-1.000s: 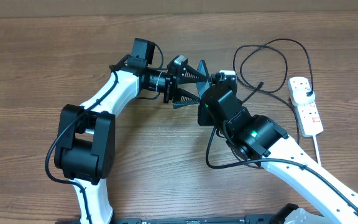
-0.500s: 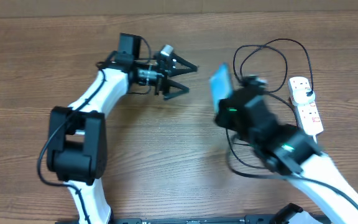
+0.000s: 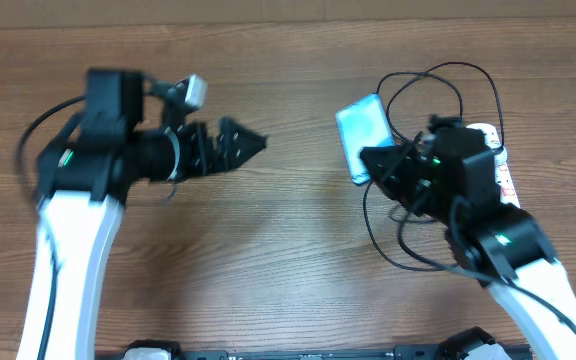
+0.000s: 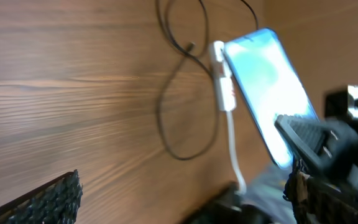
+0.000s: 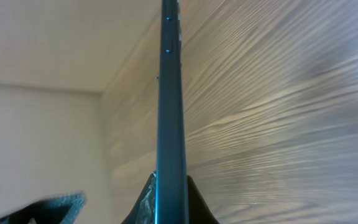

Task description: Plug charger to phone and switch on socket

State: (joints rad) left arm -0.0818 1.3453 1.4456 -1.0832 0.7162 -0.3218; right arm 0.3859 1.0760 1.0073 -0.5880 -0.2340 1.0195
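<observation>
Next, I take the phone by its upper end with my left gripper first, because my right gripper, the one near the charger, holds the phone's lower end.
The phone, its screen lit light blue, is off the table and tilted, with my right gripper shut on its lower end. In the right wrist view the phone runs edge-on between the two fingers of the right gripper. Well to the left, my left gripper is open and empty, and its wrist view shows wood, the phone, the charger and the socket between the fingers of the left gripper. The charger lies in loops on the table. The white socket is mostly hidden behind my right arm. From the left wrist, the phone, socket and charger all show.
The table is brown wood. The socket's white lead runs toward the near edge. More black cable curls under my right arm. A pale wall shows in the right wrist view.
My left gripper has let go, opened wide and drawn back to the left. My right gripper has carried the phone to the right, toward the socket, still shut on it.
</observation>
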